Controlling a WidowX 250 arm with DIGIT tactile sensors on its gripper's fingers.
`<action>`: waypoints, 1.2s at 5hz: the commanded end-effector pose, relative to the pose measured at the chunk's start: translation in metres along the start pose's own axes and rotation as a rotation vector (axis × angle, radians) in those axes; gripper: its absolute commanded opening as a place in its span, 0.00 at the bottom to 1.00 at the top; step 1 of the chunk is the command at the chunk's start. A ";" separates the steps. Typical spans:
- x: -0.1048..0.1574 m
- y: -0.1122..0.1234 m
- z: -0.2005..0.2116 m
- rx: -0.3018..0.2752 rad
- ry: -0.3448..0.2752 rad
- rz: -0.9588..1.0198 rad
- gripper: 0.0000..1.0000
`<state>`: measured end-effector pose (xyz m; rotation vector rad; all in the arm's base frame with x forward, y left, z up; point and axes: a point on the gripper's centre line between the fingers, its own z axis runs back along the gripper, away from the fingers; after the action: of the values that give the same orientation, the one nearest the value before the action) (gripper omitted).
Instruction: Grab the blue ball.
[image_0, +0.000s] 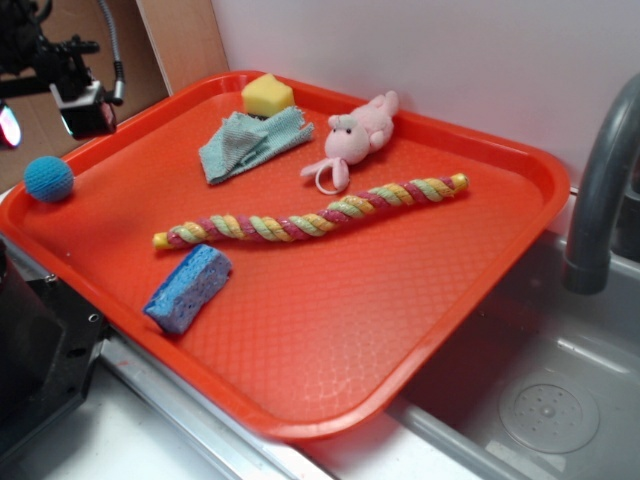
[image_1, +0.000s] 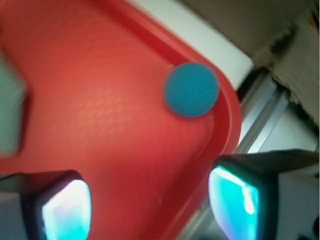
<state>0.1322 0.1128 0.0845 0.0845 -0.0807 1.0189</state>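
The blue ball (image_0: 49, 179) is clear of the green cloth and fits between my open fingers, so my gripper goes on down until the fingers are on both sides of the ball.
The blue ball (image_0: 49, 179) is a small teal knitted ball resting against the left rim of the orange tray (image_0: 400, 290). In the wrist view the blue ball (image_1: 192, 89) lies near the tray's curved corner rim (image_1: 227, 115). My gripper (image_1: 150, 205) is open and empty, its two fingers far apart at the bottom of the wrist view, the ball ahead of them and apart from both. In the exterior view the gripper (image_0: 85, 105) hangs above and behind the ball at the upper left.
On the tray lie a blue sponge block (image_0: 188, 288), a striped rope toy (image_0: 310, 215), a green cloth (image_0: 250, 143), a yellow sponge (image_0: 267, 95) and a pink plush toy (image_0: 358, 133). A grey faucet (image_0: 600, 190) and sink (image_0: 550, 400) are at the right.
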 end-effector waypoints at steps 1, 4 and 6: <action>0.018 0.027 -0.020 0.007 -0.081 0.157 1.00; 0.038 0.032 -0.063 0.086 -0.027 0.165 0.98; 0.035 0.038 -0.061 0.117 -0.037 0.066 0.00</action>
<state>0.1347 0.1640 0.0225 0.2017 -0.0449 1.0689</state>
